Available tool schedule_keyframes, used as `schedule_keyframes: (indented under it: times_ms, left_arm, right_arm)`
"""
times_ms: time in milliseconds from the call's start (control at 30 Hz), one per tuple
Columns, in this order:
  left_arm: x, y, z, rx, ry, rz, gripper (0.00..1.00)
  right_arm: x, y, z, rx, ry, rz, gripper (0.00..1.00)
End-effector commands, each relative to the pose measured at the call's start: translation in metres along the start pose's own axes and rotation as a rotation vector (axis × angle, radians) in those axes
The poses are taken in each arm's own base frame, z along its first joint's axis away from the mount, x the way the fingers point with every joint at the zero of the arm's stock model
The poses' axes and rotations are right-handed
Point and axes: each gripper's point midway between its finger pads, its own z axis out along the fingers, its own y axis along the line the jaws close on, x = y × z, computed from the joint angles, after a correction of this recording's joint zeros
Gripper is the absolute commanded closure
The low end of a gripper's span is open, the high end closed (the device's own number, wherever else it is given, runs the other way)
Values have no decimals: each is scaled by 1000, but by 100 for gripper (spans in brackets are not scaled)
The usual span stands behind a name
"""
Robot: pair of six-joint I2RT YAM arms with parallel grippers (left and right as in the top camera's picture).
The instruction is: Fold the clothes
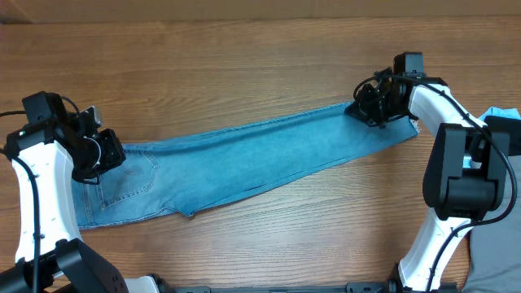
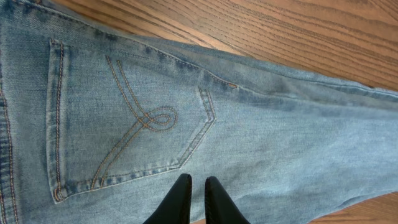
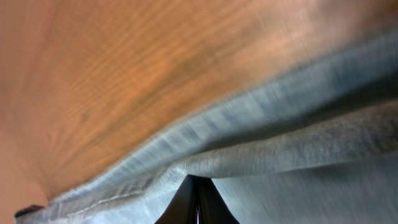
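Next, I take the jeans' lower edge (image 1: pixel 346 158) near the hems with my right gripper and pull the jeans over, because the jeans' waist end (image 1: pixel 86 205) lies too far under my left gripper's arm.
The light-blue jeans (image 1: pixel 244 159) lie folded lengthwise across the wooden table (image 1: pixel 244 57), waist at the left and leg hems at the right. My left gripper (image 1: pixel 106 155) hovers over the waist end. In the left wrist view its fingers (image 2: pixel 198 182) are nearly together with nothing between them, just below the stitched back pocket (image 2: pixel 124 118) and near the denim's (image 2: pixel 292 130) lower edge. My right gripper (image 1: pixel 370 106) is at the hem end. In the right wrist view its fingers (image 3: pixel 199 183) are shut under a raised fold of denim (image 3: pixel 298 155).
A pale-blue garment (image 1: pixel 506 122) and a grey garment (image 1: pixel 498 252) lie at the right edge, beside the right arm's base. Bare wood (image 2: pixel 311 31) shows beyond the jeans.
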Motion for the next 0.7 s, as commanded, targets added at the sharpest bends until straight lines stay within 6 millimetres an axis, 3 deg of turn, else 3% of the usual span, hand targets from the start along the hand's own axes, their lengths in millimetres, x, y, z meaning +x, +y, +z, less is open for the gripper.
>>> schedule_keyframes:
  times_ms: [0,67,167,300,367,467,600,667]
  left_arm:
    - [2,-3,2,12,9,25,86]
    - [3,-2,2,10,10,25,86]
    - [4,-2,2,8,16,23,82]
    - [5,-2,2,7,20,22,67]
    - [6,-7,2,37,24,29,68]
    - [9,-18,3,71,33,84,78]
    - [11,-27,9,71,39,124,96]
    - [12,-32,13,73,37,165,96]
  right_arm:
    - [-20,14,-4,-51,-59,-30,96]
    - [-29,19,-5,-71,-90,-29,96]
    - [-25,31,-10,-119,-67,-18,96]
    - [-12,47,-30,-131,-25,-90,96]
    - [8,59,-39,-127,20,-145,96]
    - [47,71,-41,-86,124,-186,96]
    - [102,79,-20,-7,272,-211,96]
    - [123,90,-2,-1,304,-238,96]
